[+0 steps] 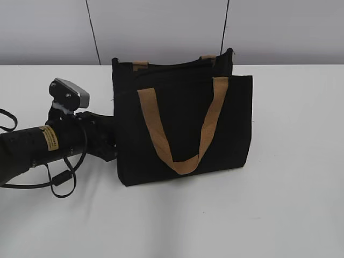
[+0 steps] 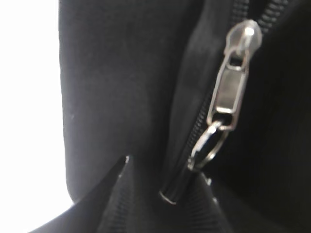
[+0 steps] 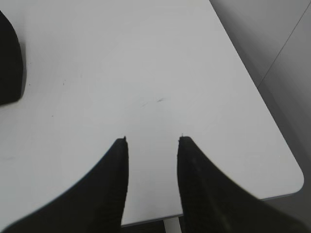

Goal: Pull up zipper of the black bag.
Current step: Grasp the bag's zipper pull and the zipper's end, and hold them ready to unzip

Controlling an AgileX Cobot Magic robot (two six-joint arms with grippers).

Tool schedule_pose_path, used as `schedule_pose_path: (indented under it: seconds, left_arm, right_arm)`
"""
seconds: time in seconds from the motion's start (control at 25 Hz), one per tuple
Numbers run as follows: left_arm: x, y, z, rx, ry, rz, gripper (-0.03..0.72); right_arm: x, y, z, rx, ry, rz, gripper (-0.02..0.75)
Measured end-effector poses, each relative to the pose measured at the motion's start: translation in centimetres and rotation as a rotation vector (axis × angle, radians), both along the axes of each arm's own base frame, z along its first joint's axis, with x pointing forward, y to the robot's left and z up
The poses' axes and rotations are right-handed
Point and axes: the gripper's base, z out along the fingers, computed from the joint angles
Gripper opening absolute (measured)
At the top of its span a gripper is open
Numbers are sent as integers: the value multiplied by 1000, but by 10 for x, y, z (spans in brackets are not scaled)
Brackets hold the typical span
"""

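The silver zipper pull [image 2: 229, 90] sits near the zipper strip's loose end [image 2: 171, 193], so it should come up too when the robot lifts the black zipper strip.
The black bag [image 1: 183, 129] stands upright mid-table, its tan handles hanging down the front. My left arm [image 1: 59, 140] reaches in from the left to the bag's left edge. In the left wrist view the silver zipper pull [image 2: 233, 82] with its ring [image 2: 206, 145] hangs on the black zipper strip. The strip's end [image 2: 168, 194] lies between the spread fingers of my left gripper [image 2: 167, 169], which is open. My right gripper [image 3: 153, 140] is open and empty over bare table. A corner of the bag [image 3: 9, 63] shows at the left edge of the right wrist view.
The white table [image 1: 290, 204] bears the bag. Its right edge and rounded corner [image 3: 286, 179] lie close beyond my right gripper. A grey panelled wall [image 1: 161, 27] stands behind. A black cable loop [image 1: 63, 183] hangs under the left arm.
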Motion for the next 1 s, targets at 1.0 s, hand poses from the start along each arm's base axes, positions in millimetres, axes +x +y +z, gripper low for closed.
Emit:
schedule_pose_path:
  seconds: [1.0]
  left_arm:
    - [-15, 12, 65, 84, -87, 44, 15]
  right_arm:
    - [0, 0, 0, 0, 0, 0, 274]
